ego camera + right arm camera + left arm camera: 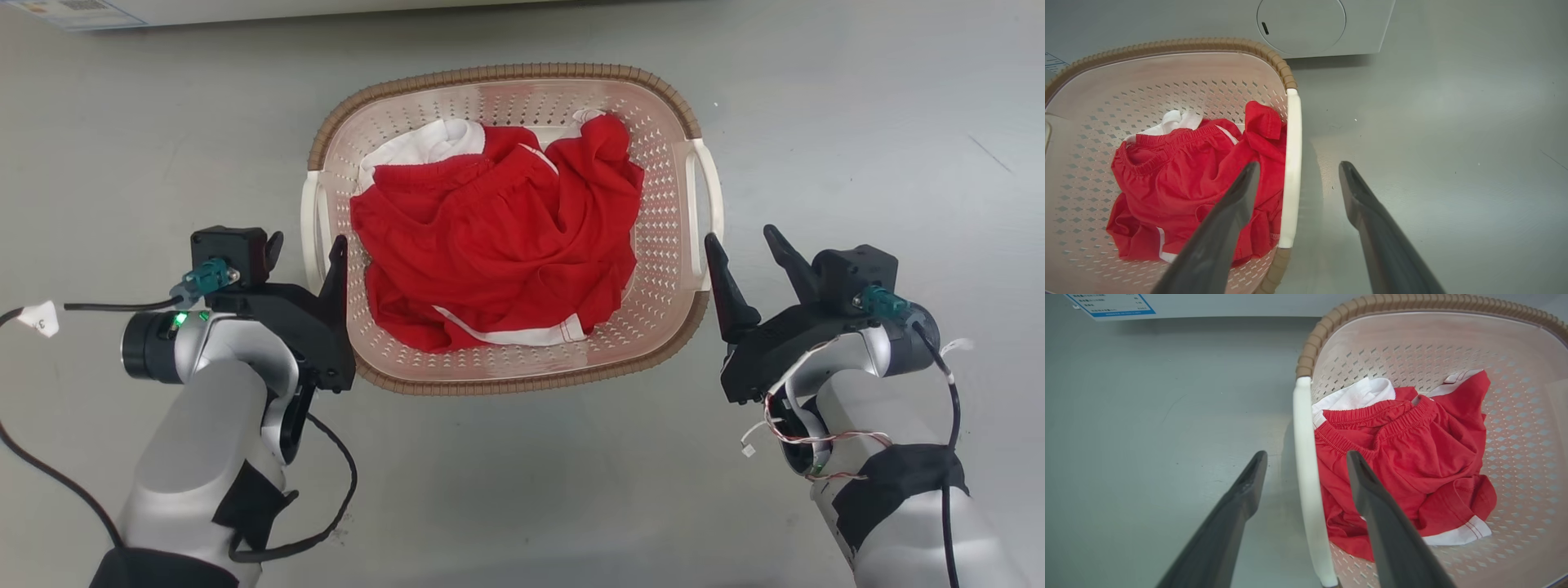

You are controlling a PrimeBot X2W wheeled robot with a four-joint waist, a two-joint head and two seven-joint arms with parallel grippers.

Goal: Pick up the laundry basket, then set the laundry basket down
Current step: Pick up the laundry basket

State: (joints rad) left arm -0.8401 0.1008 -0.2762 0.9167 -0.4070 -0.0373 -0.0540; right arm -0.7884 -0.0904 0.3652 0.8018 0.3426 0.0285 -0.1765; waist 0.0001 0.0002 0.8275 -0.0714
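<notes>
The red clothes [500, 240] are piled below the braided rim [490, 385], so they will come along in the same pile when the robot lifts the laundry basket.
The laundry basket [663, 245], pale pink with a brown braided rim, stands on the grey floor and holds red and white clothes [498, 237]. My left gripper [306, 249] is open at the basket's left white handle [309, 216]. In the left wrist view the left gripper [1306, 455] has one finger outside that handle [1302, 416] and one over the clothes. My right gripper [741, 238] is open at the right white handle [707, 196]. The right wrist view shows the right gripper [1300, 165] straddling this handle [1292, 134] the same way. Neither gripper's fingers press on a handle.
A white washer with a round door [1302, 24] stands just beyond the basket; its base and a blue-edged label [82, 12] show at the head view's top edge. Open grey floor [857, 122] lies to both sides and in front. Loose cables [335, 506] hang from my forearms.
</notes>
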